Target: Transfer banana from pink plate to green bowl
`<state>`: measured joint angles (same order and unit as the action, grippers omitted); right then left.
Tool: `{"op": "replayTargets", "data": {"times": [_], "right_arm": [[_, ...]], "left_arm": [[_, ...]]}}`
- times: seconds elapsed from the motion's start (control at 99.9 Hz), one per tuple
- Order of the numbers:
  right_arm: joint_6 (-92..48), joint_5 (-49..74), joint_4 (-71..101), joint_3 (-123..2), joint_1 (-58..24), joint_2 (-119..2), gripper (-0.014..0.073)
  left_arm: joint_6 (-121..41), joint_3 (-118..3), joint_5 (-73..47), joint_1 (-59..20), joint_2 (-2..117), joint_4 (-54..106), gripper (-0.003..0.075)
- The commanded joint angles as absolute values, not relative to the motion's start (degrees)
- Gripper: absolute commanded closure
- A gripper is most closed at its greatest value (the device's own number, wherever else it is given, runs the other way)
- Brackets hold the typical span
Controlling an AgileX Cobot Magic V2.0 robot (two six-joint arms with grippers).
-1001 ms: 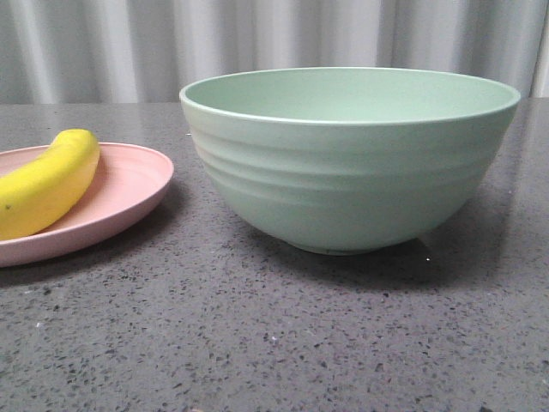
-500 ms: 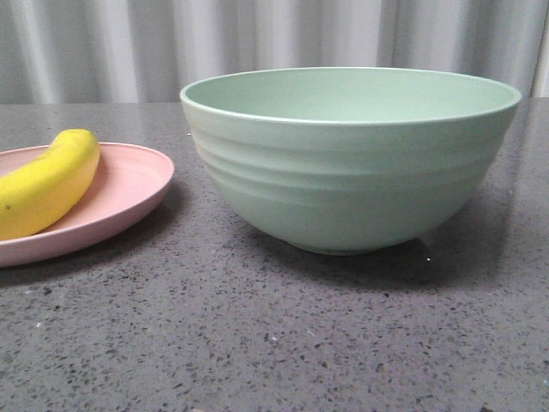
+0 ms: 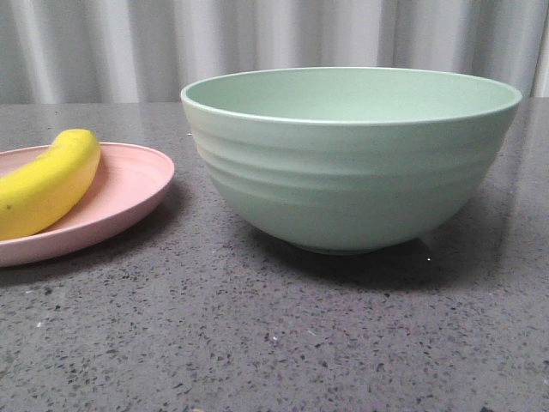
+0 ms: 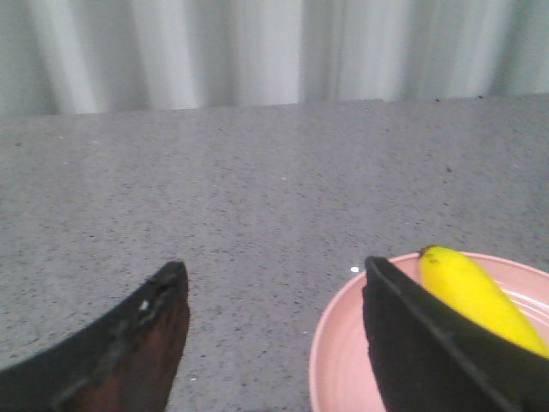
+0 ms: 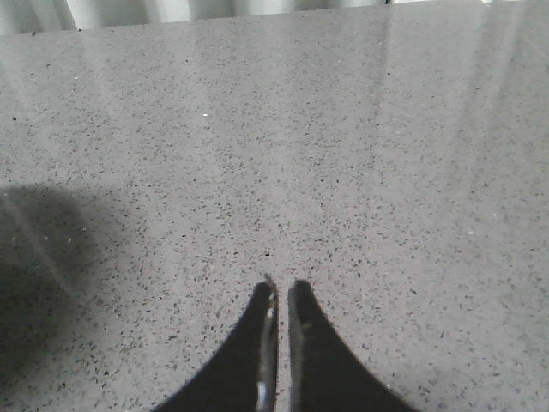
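My left gripper is open, and the pink plate is clear along both sides (image 3: pixel 122 184) of the yellow banana. My left gripper should stay open, keep going toward the banana's middle (image 3: pixel 53 183) and close there.
A yellow banana (image 3: pixel 47 182) lies on the pale pink plate (image 3: pixel 133 184) at the left of the front view. To its right stands the large mint-green bowl (image 3: pixel 350 184), with nothing showing inside. In the left wrist view my left gripper (image 4: pixel 276 276) is open, one finger over bare table and the other over the pink plate (image 4: pixel 339 343), just beside the banana (image 4: pixel 473 293). My right gripper (image 5: pixel 283 287) is shut with nothing in it, above bare table. Neither gripper shows in the front view.
The table (image 3: pixel 274 343) is dark grey speckled stone. A pale corrugated wall (image 3: pixel 274 43) runs along its far edge. A dark shadow (image 5: pixel 43 275) lies on the table in the right wrist view.
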<state>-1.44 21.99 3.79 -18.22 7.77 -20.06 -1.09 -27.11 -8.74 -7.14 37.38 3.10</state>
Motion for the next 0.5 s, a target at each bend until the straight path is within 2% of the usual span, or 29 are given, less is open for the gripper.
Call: {"op": "replayTargets", "data": {"times": [0.0,0.25,0.49], "right_arm": [[-1.5,17.1,4.0,-20.3,7.6,-20.9,0.0647],[-1.5,17.1,4.0,-20.3,7.6,-20.9,0.0647],[-1.5,17.1,4.0,-20.3,7.6,-20.9,0.0647]], "left_arm": [[-0.4,-31.5,-7.9,-10.7,40.3,3.5,0.0309],[-0.4,-37.4,-18.9,-20.5,49.1,3.5,0.0310],[-0.4,-42.4,-27.2,-25.6,57.2,8.2,0.0310]]}}
